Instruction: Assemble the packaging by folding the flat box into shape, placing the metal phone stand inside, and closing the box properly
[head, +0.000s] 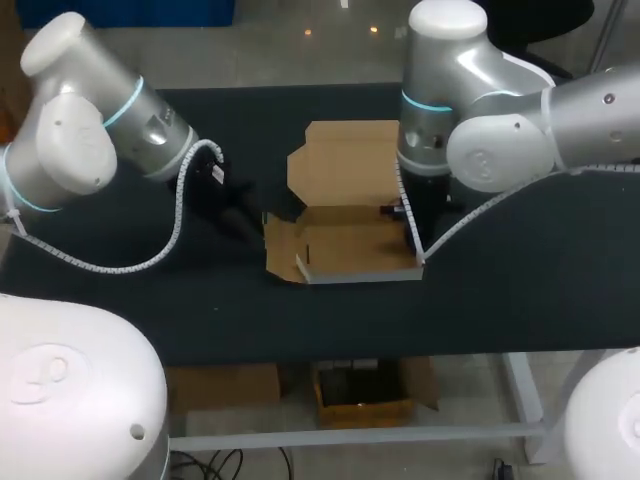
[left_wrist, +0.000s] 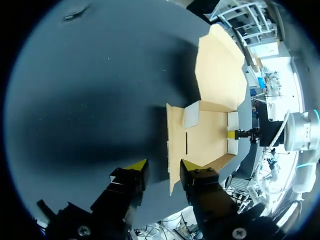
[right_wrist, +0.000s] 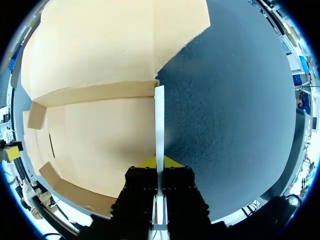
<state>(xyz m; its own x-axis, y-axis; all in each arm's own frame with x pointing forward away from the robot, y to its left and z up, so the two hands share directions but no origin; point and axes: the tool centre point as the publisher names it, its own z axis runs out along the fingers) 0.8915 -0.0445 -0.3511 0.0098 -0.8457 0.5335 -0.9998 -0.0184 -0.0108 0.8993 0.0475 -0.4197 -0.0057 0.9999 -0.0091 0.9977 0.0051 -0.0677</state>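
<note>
I expect the box's side flap (head: 283, 249) to hold as an upright side when I fold and pinch it, because a dark slot (head: 308, 254) lies beside the flap.
The brown cardboard box (head: 345, 240) lies partly folded on the table, its wide lid flap (head: 345, 160) spread flat behind the base. My right gripper (right_wrist: 159, 162) is shut on the box's upright right side wall (right_wrist: 159, 120), a thin pale edge between the two yellow tips; in the head view that gripper (head: 410, 218) stands at the box's right side. My left gripper (left_wrist: 164, 166) is open at the box's left end, where the left flap (left_wrist: 172, 150) points in between its fingers without being pinched. A small dark object, likely the phone stand, shows at the top left of the left wrist view.
The box rests on a dark table top (head: 520, 290) that stretches well to both sides of it. The table's front edge (head: 400, 350) runs close below the box. My left arm's cable (head: 180, 215) loops above the left part of the table.
</note>
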